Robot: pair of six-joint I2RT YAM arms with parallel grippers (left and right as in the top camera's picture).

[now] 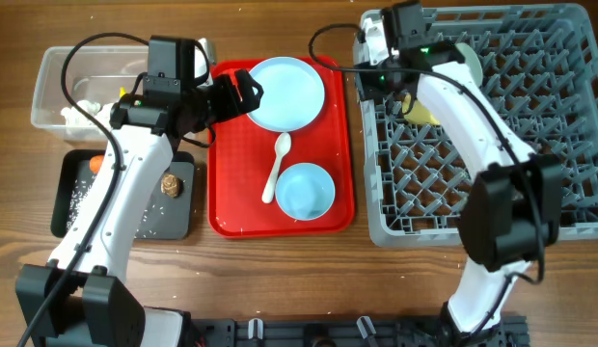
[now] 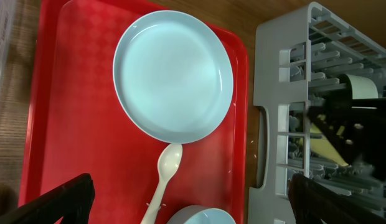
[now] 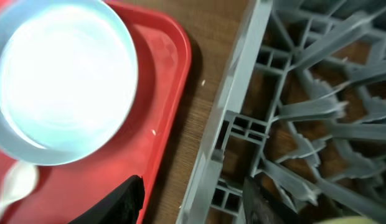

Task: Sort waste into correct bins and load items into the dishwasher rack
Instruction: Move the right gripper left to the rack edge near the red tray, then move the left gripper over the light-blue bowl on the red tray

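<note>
The light-blue bowl (image 1: 306, 193) sits flat on the red tray, outside the rack, so next my left gripper grasps its rim (image 1: 279, 199) and brings it to my right gripper.
The light-blue plate (image 1: 285, 92) (image 2: 174, 74), the white spoon (image 1: 276, 166) (image 2: 166, 177) and the light-blue bowl (image 1: 305, 191) lie on the red tray. My left gripper (image 1: 247, 92) (image 2: 190, 182) hangs open over the tray's left side, beside the plate, holding nothing. My right gripper (image 1: 392, 81) (image 3: 193, 194) hovers over the left wall of the grey dishwasher rack (image 1: 492, 145) (image 3: 243, 81), fingers apart with nothing between them. A yellow cup (image 1: 418, 108) lies in the rack just beside it. Further back in the rack stands a pale green bowl (image 1: 465, 56).
The clear tub (image 1: 58, 72) at the far left holds white tissues (image 1: 72, 114). In front of it the black tray (image 1: 135, 217) holds a carrot (image 1: 95, 164), rice (image 1: 82, 198) and a brown lump (image 1: 171, 183). The red tray (image 1: 231, 193) sits between bins and rack.
</note>
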